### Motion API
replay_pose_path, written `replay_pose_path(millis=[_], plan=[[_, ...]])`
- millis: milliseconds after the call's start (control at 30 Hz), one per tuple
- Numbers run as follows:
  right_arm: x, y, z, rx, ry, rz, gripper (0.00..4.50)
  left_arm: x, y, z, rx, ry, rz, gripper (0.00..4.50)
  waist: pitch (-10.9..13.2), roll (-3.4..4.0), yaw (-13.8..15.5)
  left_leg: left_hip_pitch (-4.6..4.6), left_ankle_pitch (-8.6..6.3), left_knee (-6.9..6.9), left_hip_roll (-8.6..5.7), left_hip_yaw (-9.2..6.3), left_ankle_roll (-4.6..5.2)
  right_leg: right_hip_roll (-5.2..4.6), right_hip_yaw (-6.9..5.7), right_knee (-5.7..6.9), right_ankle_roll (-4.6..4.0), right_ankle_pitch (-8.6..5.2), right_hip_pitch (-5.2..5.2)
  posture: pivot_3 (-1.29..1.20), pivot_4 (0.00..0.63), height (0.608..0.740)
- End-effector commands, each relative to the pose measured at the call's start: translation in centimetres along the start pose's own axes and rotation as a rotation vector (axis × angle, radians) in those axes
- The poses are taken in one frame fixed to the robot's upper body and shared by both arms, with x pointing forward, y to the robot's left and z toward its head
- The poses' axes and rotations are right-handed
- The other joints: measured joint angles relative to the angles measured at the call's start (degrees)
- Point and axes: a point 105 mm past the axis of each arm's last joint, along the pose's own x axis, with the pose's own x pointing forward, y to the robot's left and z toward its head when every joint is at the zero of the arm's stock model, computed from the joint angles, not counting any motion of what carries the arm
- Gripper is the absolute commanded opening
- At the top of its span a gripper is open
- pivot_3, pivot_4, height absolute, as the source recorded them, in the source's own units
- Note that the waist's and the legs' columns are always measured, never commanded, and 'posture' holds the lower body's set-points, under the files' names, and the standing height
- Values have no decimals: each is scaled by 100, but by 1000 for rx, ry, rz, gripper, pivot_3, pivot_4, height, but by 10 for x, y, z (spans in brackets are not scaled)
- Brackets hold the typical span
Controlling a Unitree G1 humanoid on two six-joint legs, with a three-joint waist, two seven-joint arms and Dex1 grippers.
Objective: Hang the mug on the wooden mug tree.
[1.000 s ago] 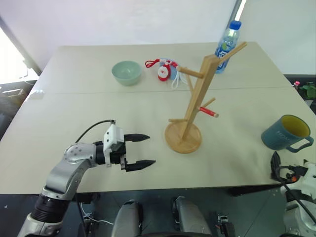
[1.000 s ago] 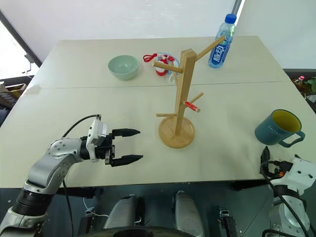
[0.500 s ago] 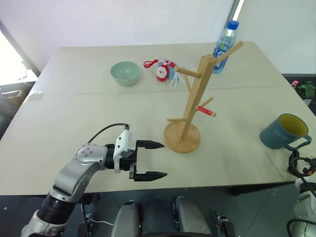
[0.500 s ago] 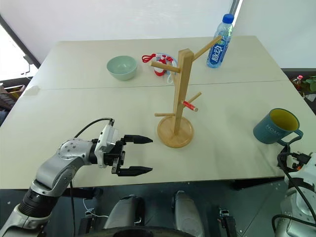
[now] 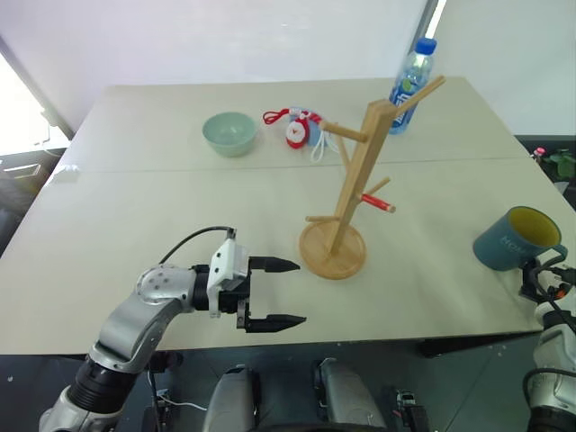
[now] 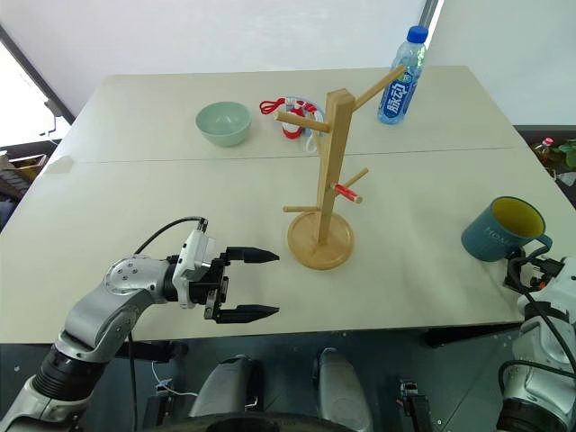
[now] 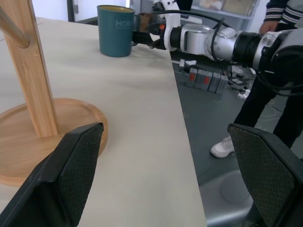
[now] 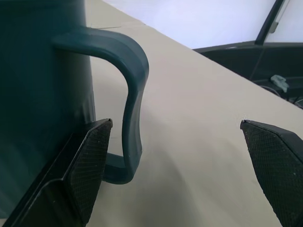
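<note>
The red-tipped peg will go through above my right gripper's fingers when I push the mug on, because the mug's loop handle (image 8: 137,80) has a tall gap (image 8: 111,97).
The dark teal mug (image 5: 515,238) with a yellow-green inside stands upright near the table's right edge, its handle facing that edge. My right gripper (image 8: 176,124) is open over the table, just inside its edge, level with the handle (image 8: 133,94). The handle stands close in front of one finger (image 8: 90,161) and nothing is gripped. The wooden mug tree (image 5: 349,184) stands mid-table on its round base, with a red-tipped peg on its right. My left gripper (image 5: 301,292) hovers open and empty just left of the base, pointing right. The left wrist view shows the base (image 7: 52,142), the mug (image 7: 115,30) and the right gripper (image 7: 144,37).
A pale green bowl (image 5: 229,132), a red-and-white trinket (image 5: 295,127) and a water bottle (image 5: 410,76) sit at the back of the table. A person (image 7: 270,90) stands beside the table's near right corner. The table's front edge (image 5: 360,344) runs just below my left gripper.
My right gripper has moved forward and outward along the table's right edge, up to the mug's handle. My left gripper slid a little right toward the tree's base, then held still.
</note>
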Motion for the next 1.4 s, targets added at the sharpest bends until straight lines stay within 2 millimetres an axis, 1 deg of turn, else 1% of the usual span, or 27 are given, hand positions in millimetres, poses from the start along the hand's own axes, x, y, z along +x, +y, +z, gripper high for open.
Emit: replay_pose_path(millis=[33,67,133,167,200,233,300,367,433,500,567,600,633,733,833,933,1000,1167,1267,1400], plan=[[5,-2,13,45,-42,22,3944,3,-3,9,40,-13,-18,4500,0,0,0,1,0,0,0,0,0,0,0,0,0,0,1,0,150,740],[6,-1,13,51,-42,28,3618,3,-3,9,40,-13,-18,4500,0,0,0,1,0,0,0,-1,0,1,0,1,0,0,2,0,150,740],[7,6,12,86,-38,66,2620,3,-1,10,41,-13,-15,4500,0,0,0,1,0,1,0,-1,0,1,0,1,0,0,3,0,150,740],[7,9,12,96,-38,84,2033,3,-1,10,42,-13,-13,4500,0,0,1,1,0,2,0,-1,0,1,0,1,1,0,3,0,150,740],[7,11,12,102,-39,94,1609,3,0,10,43,-12,-12,4500,0,0,2,1,0,3,0,-1,0,1,0,1,1,0,3,0,150,740],[8,12,12,103,-40,98,986,3,0,10,43,-11,-11,4500,0,0,3,1,0,4,0,-1,0,0,0,1,1,1,4,0,150,740],[7,14,13,112,-46,106,21,3,1,10,44,-9,-10,4500,0,1,9,1,0,8,0,-2,0,1,-1,2,1,1,6,0,150,740],[5,16,15,117,-53,115,21,3,2,10,44,-7,-7,4500,0,1,6,0,0,11,0,-3,0,0,-1,3,1,1,8,0,150,740],[2,23,18,61,-55,151,21,1,4,9,45,1,3,4500,0,1,8,1,0,12,0,-3,0,0,-1,4,1,1,8,0,150,740],[-7,45,26,-67,-81,268,21,-3,7,7,46,10,26,4500,-1,3,10,1,0,12,0,-4,0,0,-2,7,1,0,8,0,150,740],[-25,83,44,-241,-151,467,21,-8,14,5,47,19,63,4500,-3,13,-5,1,0,12,2,-7,0,2,-3,9,1,0,7,0,150,740],[-37,103,53,-313,-191,572,21,-12,17,3,45,24,80,4500,-4,16,-19,2,0,13,2,-5,0,2,-2,12,2,0,6,0,150,740],[-48,118,60,-363,-223,659,21,-14,19,2,43,27,94,4500,-5,18,-27,4,0,13,2,-4,0,3,0,14,2,0,6,0,150,740],[-68,142,74,-432,-269,800,21,-20,25,1,38,27,121,4500,-4,16,-4,6,0,24,7,-7,0,10,-4,22,2,0,5,0,150,740],[-95,169,88,-574,-325,993,21,-26,35,1,34,15,163,4500,-3,16,39,-1,0,42,6,-15,0,7,-13,26,2,-1,10,0,150,740],[-111,183,101,-658,-362,1100,21,-31,45,4,37,-5,204,4500,5,-2,48,-2,0,51,3,-17,0,1,-16,21,2,-1,17,0,150,740],[-116,188,107,-683,-374,1131,21,-34,49,6,39,-12,219,4500,4,-7,42,-4,0,53,3,-18,0,0,-15,16,1,-1,20,0,150,740],[-126,201,128,-696,-433,1163,21,-39,56,8,54,-11,243,4500,7,-11,31,-6,-1,53,1,-17,0,0,-15,13,1,0,20,0,150,740],[-133,207,137,-698,-458,1175,21,-41,60,14,59,-33,253,4500,7,-11,35,-6,-1,52,3,-21,0,2,-19,15,1,0,19,0,150,740],[-136,210,145,-696,-476,1168,21,-41,59,26,53,-80,228,4500,8,-14,42,-6,-1,53,4,-22,0,2,-20,15,1,0,21,0,150,740]])
